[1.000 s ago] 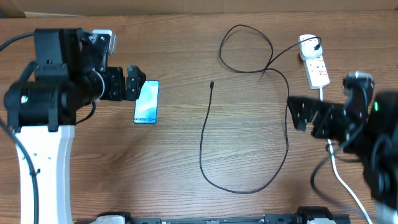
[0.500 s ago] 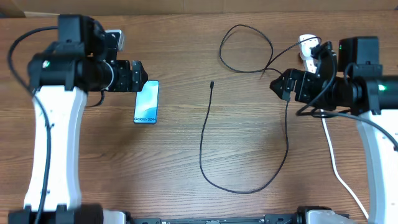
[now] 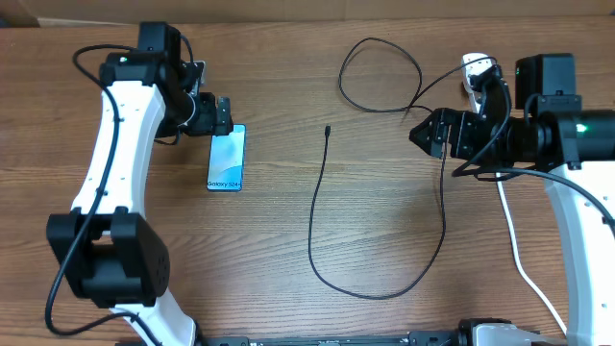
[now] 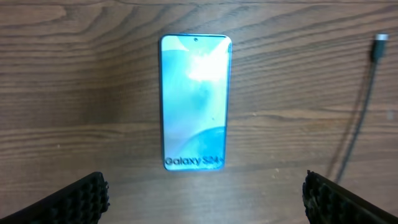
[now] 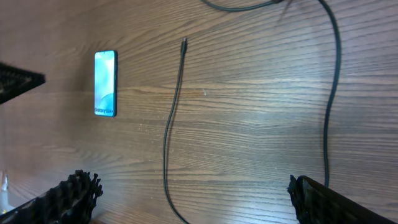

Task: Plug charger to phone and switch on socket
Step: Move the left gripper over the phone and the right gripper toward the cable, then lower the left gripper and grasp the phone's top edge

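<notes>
The fingers of the robot's left gripper are in line across the phone's narrow width [image 3: 226, 163], so they should keep going down over its far half [image 3: 229, 141] until they are on either side of its long edges.
The phone [image 3: 227, 159] lies flat on the wooden table, screen up, its "Galaxy S24" text at the near end. My left gripper [image 3: 219, 115] hovers open just beyond its far end; in the left wrist view the phone [image 4: 196, 102] lies ahead of the open gripper [image 4: 202, 208]. The charger cable [image 3: 444, 211] loops across the middle, its connector tip [image 3: 328, 130] free on the table. Its white plug [image 3: 473, 67] sits at the back right. My right gripper [image 3: 427, 135] is open above the cable. The socket strip is mostly hidden under my right arm.
The strip's thick white lead [image 3: 512, 235] runs to the front right edge. The right wrist view shows the phone [image 5: 106, 83], the connector tip [image 5: 184, 43] and the cable [image 5: 169, 130] on bare wood. A cable loop [image 3: 380, 72] lies at the back.
My right arm has swung in from the right edge toward the back and left, over the cable. My left arm has lowered and stretched out, its gripper staying near the phone's far end.
</notes>
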Robot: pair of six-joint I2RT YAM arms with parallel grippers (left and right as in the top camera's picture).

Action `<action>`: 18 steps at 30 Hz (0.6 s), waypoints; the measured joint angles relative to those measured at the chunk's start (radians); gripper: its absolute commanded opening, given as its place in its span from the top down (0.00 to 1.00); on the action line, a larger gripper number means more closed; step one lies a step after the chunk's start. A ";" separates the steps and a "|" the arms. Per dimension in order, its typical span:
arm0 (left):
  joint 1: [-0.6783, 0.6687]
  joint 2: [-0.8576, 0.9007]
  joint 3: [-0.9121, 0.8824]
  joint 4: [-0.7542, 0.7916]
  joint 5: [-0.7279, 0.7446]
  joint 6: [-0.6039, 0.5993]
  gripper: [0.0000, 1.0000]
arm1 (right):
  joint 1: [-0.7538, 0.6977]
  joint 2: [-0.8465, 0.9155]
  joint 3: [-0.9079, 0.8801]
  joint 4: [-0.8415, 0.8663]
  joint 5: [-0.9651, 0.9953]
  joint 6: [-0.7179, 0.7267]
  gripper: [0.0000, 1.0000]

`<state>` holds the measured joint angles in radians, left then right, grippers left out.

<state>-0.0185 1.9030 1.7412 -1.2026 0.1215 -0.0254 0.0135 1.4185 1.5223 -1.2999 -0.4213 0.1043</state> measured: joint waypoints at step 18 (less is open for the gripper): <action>-0.093 0.229 0.000 0.100 -0.114 0.007 0.00 | 0.080 0.000 0.000 0.004 0.036 0.000 0.00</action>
<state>-0.1116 2.1323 1.7409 -1.1023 0.0071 -0.0185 0.0933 1.4185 1.5223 -1.2961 -0.3851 0.1043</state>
